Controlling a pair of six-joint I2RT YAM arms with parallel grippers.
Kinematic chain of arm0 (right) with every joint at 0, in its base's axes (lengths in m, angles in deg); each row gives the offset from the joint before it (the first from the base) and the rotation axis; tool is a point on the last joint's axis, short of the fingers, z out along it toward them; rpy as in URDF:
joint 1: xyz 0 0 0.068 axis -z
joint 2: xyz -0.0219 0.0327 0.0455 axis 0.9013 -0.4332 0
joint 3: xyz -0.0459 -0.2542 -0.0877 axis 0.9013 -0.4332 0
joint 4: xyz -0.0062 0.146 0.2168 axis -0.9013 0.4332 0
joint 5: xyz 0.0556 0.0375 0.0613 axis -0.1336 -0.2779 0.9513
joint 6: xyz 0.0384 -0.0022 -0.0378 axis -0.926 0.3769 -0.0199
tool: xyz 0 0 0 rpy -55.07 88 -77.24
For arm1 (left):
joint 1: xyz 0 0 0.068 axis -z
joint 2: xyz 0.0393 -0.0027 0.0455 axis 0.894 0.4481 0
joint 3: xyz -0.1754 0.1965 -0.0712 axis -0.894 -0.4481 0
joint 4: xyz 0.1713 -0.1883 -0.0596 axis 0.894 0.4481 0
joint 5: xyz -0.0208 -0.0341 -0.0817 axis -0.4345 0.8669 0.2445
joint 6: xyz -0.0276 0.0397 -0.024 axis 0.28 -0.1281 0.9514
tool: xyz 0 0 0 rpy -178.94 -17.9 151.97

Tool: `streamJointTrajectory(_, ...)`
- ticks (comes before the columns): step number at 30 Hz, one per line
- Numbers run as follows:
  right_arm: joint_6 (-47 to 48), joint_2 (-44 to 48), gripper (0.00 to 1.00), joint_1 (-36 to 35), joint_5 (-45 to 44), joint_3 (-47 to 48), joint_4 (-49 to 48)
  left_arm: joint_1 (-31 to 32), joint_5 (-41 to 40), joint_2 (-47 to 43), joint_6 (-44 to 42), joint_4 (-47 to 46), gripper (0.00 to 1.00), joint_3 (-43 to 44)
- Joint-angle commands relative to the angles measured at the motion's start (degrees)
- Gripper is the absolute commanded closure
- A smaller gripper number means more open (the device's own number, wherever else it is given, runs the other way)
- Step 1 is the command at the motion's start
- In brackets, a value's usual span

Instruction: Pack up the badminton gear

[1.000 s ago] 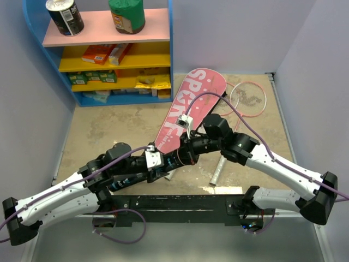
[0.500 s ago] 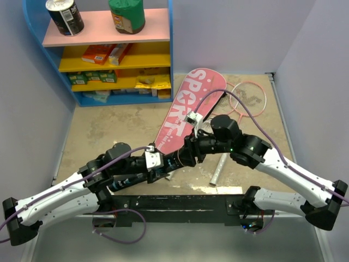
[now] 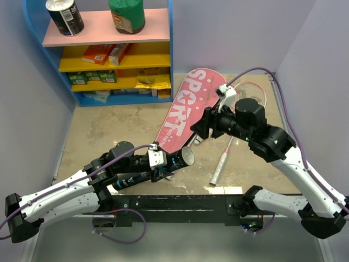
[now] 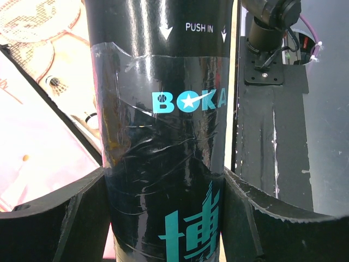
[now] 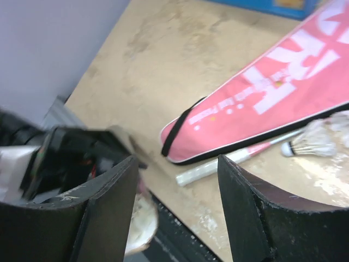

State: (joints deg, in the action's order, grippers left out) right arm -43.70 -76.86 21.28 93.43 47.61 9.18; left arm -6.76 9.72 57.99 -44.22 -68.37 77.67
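Note:
My right gripper keeps lowering its open fingers until they straddle the feather skirt, since the nearer shuttlecock's feathers lie exposed beside the pink cover.
My left gripper [image 3: 162, 162] [image 4: 163, 183] is shut on the long black tube [image 4: 163, 125] with teal lettering. The tube lies slanted over the table's near edge, its open end [image 3: 187, 157] pointing right. Something whitish and blurred shows in that mouth [image 5: 140, 221]. Above and to the right, my right gripper [image 3: 197, 134] [image 5: 174, 218] hangs open and holds nothing. The pink "SPORT" cover [image 3: 188, 106] [image 5: 272, 93] lies diagonally on the table. Beside it rest the pink-framed rackets [image 3: 250, 95], with one white grip [image 3: 218, 173] [image 5: 207, 170] near the front. A white shuttlecock [image 5: 316, 139] lies by the racket shaft.
A blue shelf [image 3: 170, 54] with snack cans and boxes stands at the back left. Grey walls close in the left and right sides. A black base rail [image 3: 180, 203] runs along the near edge below the tube.
The right gripper has opened and drawn back, up and to the right, away from the tube's mouth. The left gripper keeps hold of the tube, which has shifted a little.

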Motion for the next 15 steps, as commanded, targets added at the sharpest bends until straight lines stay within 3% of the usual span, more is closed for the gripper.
streamJointTrajectory(1, 0.8, -3.5, 0.36, 4.7, -8.4, 3.1, 1.5, 0.2, 1.3, -0.6, 0.2, -2.9, 1.0, 1.2)
streamJointTrajectory(5, 2.0, -8.7, 0.37, 12.0, -7.2, 0.6, -1.0, 0.2, 1.4, -0.6, 0.3, -2.9, 1.0, 1.2)
streamJointTrajectory(15, 7.4, -22.4, 0.38, 16.6, -3.3, -3.1, -7.3, 0.2, 1.7, -0.8, 0.5, -3.1, 1.0, 1.1)
